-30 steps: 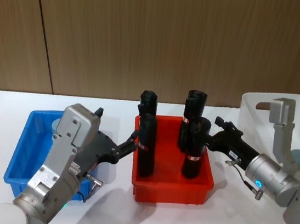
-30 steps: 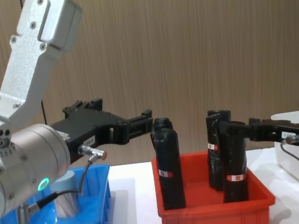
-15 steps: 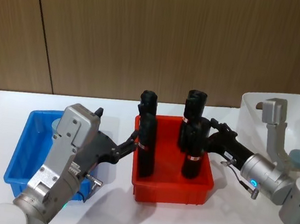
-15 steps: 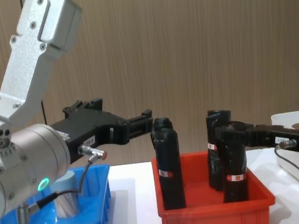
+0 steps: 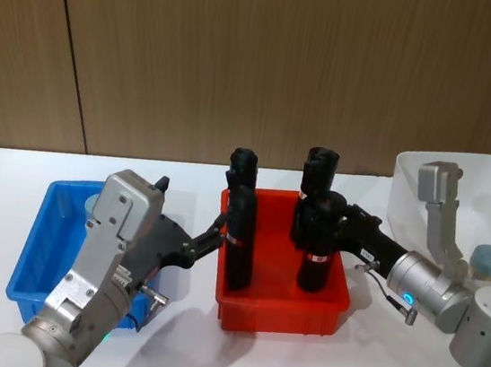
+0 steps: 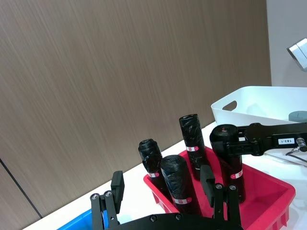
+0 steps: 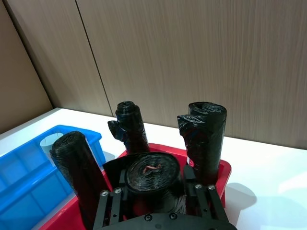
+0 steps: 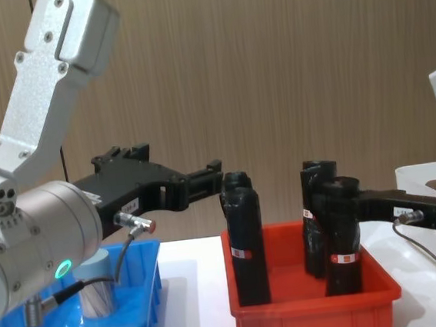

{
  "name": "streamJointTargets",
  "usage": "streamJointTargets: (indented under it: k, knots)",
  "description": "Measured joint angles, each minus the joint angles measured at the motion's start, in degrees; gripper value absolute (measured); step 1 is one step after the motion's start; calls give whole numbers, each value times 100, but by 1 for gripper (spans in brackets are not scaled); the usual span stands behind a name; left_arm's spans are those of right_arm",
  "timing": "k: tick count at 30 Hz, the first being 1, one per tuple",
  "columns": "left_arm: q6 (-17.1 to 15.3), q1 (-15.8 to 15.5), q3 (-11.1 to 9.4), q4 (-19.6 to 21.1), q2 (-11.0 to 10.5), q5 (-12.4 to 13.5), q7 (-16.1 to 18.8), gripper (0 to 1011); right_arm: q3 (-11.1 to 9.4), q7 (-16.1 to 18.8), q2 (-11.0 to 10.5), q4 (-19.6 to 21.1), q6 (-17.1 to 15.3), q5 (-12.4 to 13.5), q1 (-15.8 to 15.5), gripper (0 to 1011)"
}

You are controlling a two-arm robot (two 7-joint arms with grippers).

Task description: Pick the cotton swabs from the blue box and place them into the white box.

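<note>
I expect the black wrapped roll [image 8: 341, 233] to come away from the roll behind when I lift it, because the black roll has its own rim and red label [image 8: 345, 259].
One jar of cotton swabs [image 8: 96, 287] stands in the blue box [image 5: 38, 247] at the left, half hidden behind my left arm. Another jar of cotton swabs [image 5: 489, 261] sits in the white box [image 5: 409, 182] at the right. My left gripper [image 5: 220, 225] hangs open and empty between the blue box and the red bin, above rim height. Reaching in from the right, my right gripper [image 5: 336, 218] is partly closed, with its fingers [image 7: 108, 206] on either side of the top of a black roll [image 7: 149, 175] in the red bin.
The red bin [image 5: 282, 320] stands between the two boxes and holds several tall black wrapped rolls [image 5: 238, 237] with red labels. A wooden wall runs behind the white table. Open tabletop lies in front of the bins.
My right gripper has slid left from beside the white box until its fingers straddle the front right black roll. The left arm has not moved.
</note>
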State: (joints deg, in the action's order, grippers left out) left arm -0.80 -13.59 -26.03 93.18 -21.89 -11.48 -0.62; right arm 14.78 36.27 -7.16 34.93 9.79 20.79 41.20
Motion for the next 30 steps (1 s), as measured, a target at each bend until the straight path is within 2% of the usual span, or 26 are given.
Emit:
streamJointTargets:
  k: [1,2,4,10,17,20,22,23,30]
  knots:
    - [0,0,0,0,0,0,0,1004,3,1,9,-57,21,-5,23,650]
    - [0,0,0,0,0,0,0,1004,4,2,13,-79,31,-7,34,650]
    - [0,0,0,0,0,0,0,1004,6,3,21,-124,53,-14,60,569]
    - [0,0,0,0,0,0,0,1004,4,-10,23,-111,70,-18,71,534]
    - [0,0,0,0,0,0,0,1004,-31,-126,-44,371,-54,11,-112,534]
    - [0,0,0,0,0,0,0,1004,-57,-211,-99,729,-148,38,-250,534]
    - [0,0,0,0,0,0,0,1004,-91,-312,-165,1174,-259,61,-412,535]
    - [0,0,0,0,0,0,0,1004,-91,-312,-165,1174,-259,61,-412,535]
    - [0,0,0,0,0,0,0,1004,-203,-672,-353,2346,-582,106,-790,534]
